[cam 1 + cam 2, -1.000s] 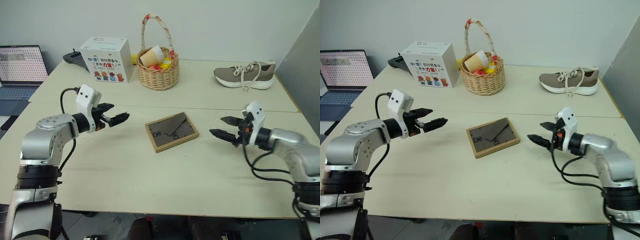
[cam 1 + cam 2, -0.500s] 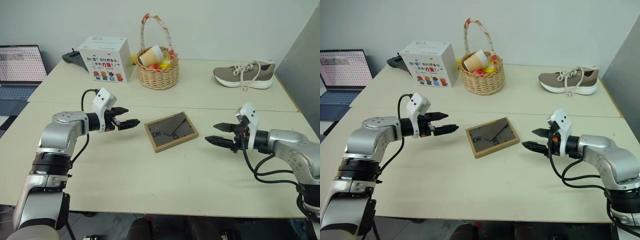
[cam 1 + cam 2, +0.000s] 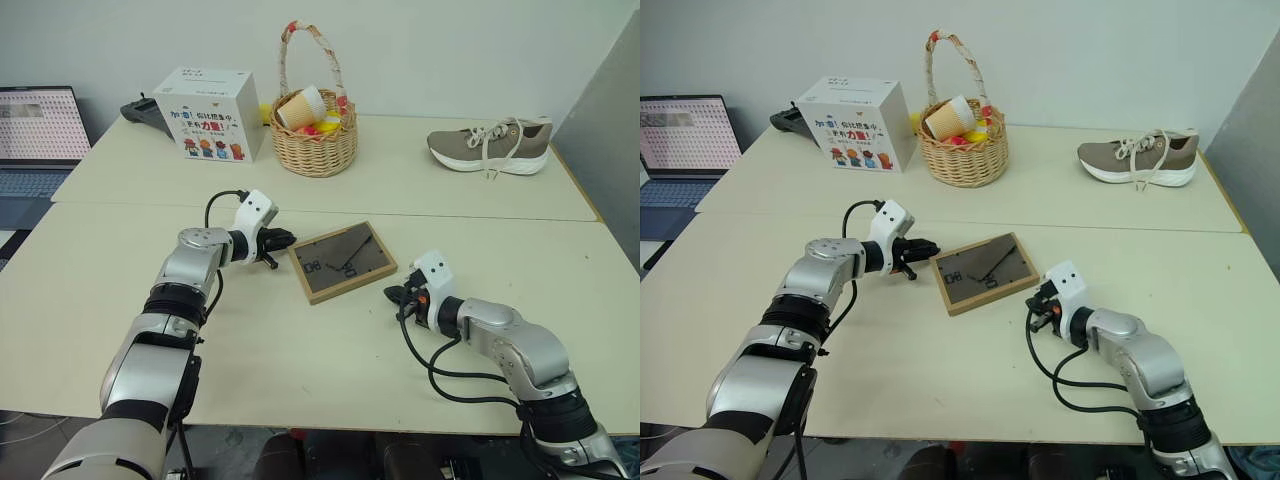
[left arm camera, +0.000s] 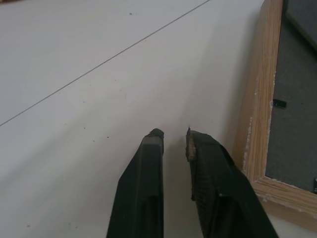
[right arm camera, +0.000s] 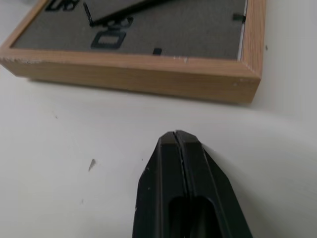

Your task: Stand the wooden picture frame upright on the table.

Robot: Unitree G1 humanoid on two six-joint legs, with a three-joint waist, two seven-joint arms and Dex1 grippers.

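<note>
My left gripper and right gripper should turn the picture frame so its short edge [image 3: 300, 277] is toward me before they lift it, because it lies slanted with its long edge [image 3: 355, 287] toward me.
The wooden picture frame [image 3: 342, 262] lies flat on the table [image 3: 300, 350], dark back panel and fold-out stand facing up. My left gripper [image 3: 280, 241] hovers low just off the frame's left edge. Its fingers [image 4: 148, 163] are shut to a thin slit with nothing between them, and the frame's wood rim [image 4: 257, 109] is right beside them. My right gripper [image 3: 393, 296] sits near the frame's front right corner, a little short of it. Its fingers [image 5: 168, 168] are pressed together and empty, pointing at the frame's side [image 5: 148, 74].
A wicker basket [image 3: 316, 140] with a paper cup, a white printed box [image 3: 208, 117] and a shoe [image 3: 490, 148] stand on the far half of the table, beyond the seam. A laptop [image 3: 35, 135] sits off the left edge.
Both arms have swung inward and down to the frame's two sides. Both grippers have gone from wide open to shut. The frame has not moved.
</note>
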